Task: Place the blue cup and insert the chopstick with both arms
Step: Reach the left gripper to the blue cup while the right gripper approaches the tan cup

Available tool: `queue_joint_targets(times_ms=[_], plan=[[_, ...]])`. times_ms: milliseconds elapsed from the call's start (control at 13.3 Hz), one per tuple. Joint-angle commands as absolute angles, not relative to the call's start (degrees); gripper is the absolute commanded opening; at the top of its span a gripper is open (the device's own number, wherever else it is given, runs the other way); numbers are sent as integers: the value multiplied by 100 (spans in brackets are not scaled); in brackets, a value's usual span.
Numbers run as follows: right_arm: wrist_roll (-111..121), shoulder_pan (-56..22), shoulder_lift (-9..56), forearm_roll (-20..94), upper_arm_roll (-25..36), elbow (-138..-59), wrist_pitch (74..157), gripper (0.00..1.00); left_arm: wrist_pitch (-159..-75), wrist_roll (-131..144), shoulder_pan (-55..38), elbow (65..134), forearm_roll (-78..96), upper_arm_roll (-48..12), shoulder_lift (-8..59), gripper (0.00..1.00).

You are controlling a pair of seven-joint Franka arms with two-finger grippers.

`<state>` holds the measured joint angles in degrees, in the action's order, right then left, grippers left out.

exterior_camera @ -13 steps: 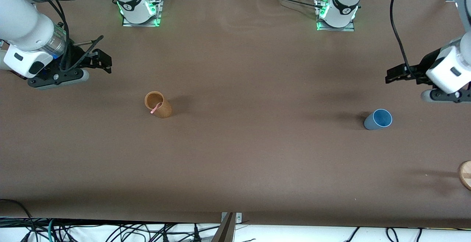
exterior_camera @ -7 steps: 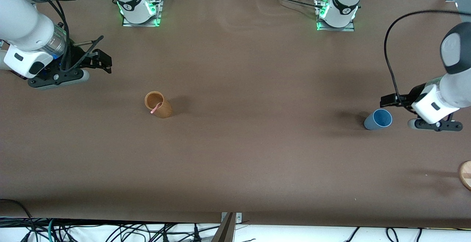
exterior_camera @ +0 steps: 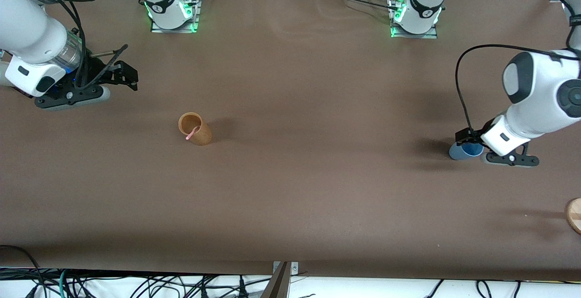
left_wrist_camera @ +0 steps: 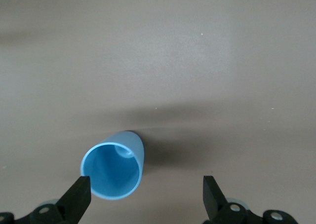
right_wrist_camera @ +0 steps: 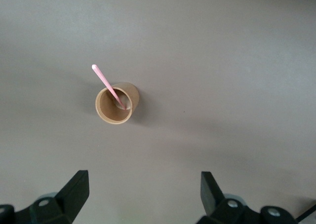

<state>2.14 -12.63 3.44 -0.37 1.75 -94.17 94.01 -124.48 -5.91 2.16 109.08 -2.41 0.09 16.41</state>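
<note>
The blue cup's opening (left_wrist_camera: 110, 171) is next to one finger with its side within my fingers, so my left gripper should keep going down until they straddle that side (left_wrist_camera: 139, 170).
The blue cup (exterior_camera: 456, 153) stands upright toward the left arm's end of the table. My left gripper (exterior_camera: 468, 139) is open just over it. In the left wrist view the cup (left_wrist_camera: 114, 169) lies close to one finger (left_wrist_camera: 79, 197), off-centre between the open jaws of the gripper (left_wrist_camera: 145, 197). The pink chopstick (exterior_camera: 192, 133) leans in the tan-brown cup (exterior_camera: 197, 131) toward the right arm's end, and both show in the right wrist view, the chopstick (right_wrist_camera: 104, 81) in the cup (right_wrist_camera: 117, 103). My right gripper (exterior_camera: 129, 75) waits open and empty, also seen in its wrist view (right_wrist_camera: 143, 192).
A round wooden piece (exterior_camera: 574, 215) shows at the table's edge at the left arm's end, nearer to the front camera than the blue cup. Brown table covering (exterior_camera: 317, 175) spreads between the two cups.
My left arm has swung down and toward the blue cup, so its open gripper is now over the cup. The right arm and the brown cup have not moved.
</note>
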Motion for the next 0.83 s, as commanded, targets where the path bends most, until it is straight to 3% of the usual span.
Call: queue_joint_targets(times_ms=[0,377,527,753], plan=[[158,-1204,387,-70,132,-9290,9316,100,-13190,-686,263,11714,-378,0,1345,100],[246,-1266,720,-9,105,-9212,9561,100,-14096,-686,334,12365,-378,9,1380,100],[246,-1335,1436,-61,27,-9124,9581,100,-14351,-686,352,12428,-378,9,1502,100],[255,-1406,1766,-79,18,-8948,9703,100,-14563,-686,431,12419,-378,18,1695,100]])
